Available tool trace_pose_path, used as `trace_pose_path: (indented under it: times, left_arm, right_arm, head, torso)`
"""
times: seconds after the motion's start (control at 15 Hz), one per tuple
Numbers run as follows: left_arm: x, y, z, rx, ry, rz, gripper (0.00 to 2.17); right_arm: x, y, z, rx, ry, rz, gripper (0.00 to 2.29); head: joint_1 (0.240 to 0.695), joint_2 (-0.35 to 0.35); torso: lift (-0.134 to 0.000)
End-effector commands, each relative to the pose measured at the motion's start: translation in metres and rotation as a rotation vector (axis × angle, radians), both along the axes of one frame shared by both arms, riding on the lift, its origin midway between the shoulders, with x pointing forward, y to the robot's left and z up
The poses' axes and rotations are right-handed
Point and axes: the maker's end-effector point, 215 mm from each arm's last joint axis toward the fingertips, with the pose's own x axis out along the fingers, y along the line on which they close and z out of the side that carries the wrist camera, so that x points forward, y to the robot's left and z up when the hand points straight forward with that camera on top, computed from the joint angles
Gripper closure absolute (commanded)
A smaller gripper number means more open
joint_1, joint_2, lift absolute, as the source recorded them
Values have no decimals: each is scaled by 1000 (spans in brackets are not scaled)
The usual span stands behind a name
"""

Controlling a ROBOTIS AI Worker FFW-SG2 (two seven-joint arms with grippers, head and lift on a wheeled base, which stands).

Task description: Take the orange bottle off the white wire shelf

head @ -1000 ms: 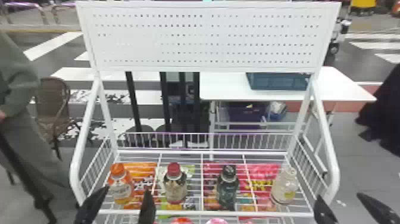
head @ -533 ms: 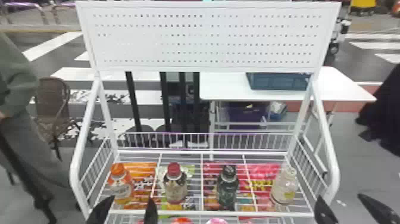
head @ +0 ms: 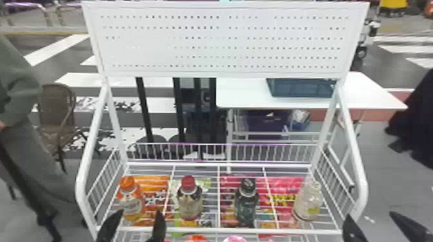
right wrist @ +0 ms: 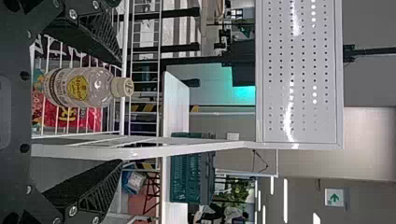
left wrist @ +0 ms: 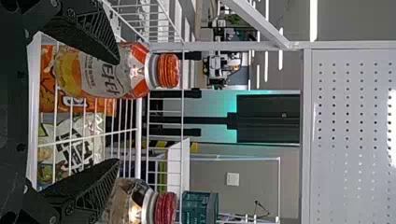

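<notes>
I expect the orange bottle (head: 130, 200) to uncover the rest of an orange packet (head: 154, 191) when I lift the bottle, because that packet peeks out behind it.
The orange bottle (head: 130, 199) stands upright at the left end of the white wire shelf (head: 225, 230). My left gripper (head: 138, 227) is open at the shelf's front edge, in front of that bottle and a little to its right. In the left wrist view, the open left gripper (left wrist: 117, 112) has one finger overlapping the orange bottle (left wrist: 107, 72) and the other beside the red-capped bottle. My right gripper (head: 375, 222) stands open at the shelf's front right corner; in the right wrist view the right gripper (right wrist: 121, 112) holds nothing, with the shelf's side rail between its fingers.
Beside the orange bottle stand a red-capped bottle (head: 190, 199), a black-capped bottle (head: 246, 202) and a clear bottle (head: 307, 201). Bright packets lie beneath the wires. A perforated white panel (head: 222, 41) rises behind, with a white table (head: 245, 99) beyond.
The left gripper has barely moved at the shelf's front edge. The right gripper and the bottles have stayed where they were.
</notes>
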Motion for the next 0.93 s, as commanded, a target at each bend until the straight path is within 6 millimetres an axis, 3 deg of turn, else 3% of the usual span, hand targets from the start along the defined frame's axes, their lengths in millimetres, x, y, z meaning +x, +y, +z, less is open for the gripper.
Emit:
trace_pose_path:
  times: [0.0,0.4,0.87]
  left_arm:
    - [5,10,-9,8,6,13,161]
    - [19,28,-24,16,8,44,161]
    - [43,41,-26,22,-8,45,157]
  right_arm:
    - [-2,0,1,0,-3,5,151]
    - [-6,-2,-1,-10,5,3,151]
    - [-15,-5,6,-26,4,-3,151]
  head:
    - [499,0]
    - [499,0]
    - [499,0]
  torso:
    - [0]
    - [0]
    - [0]
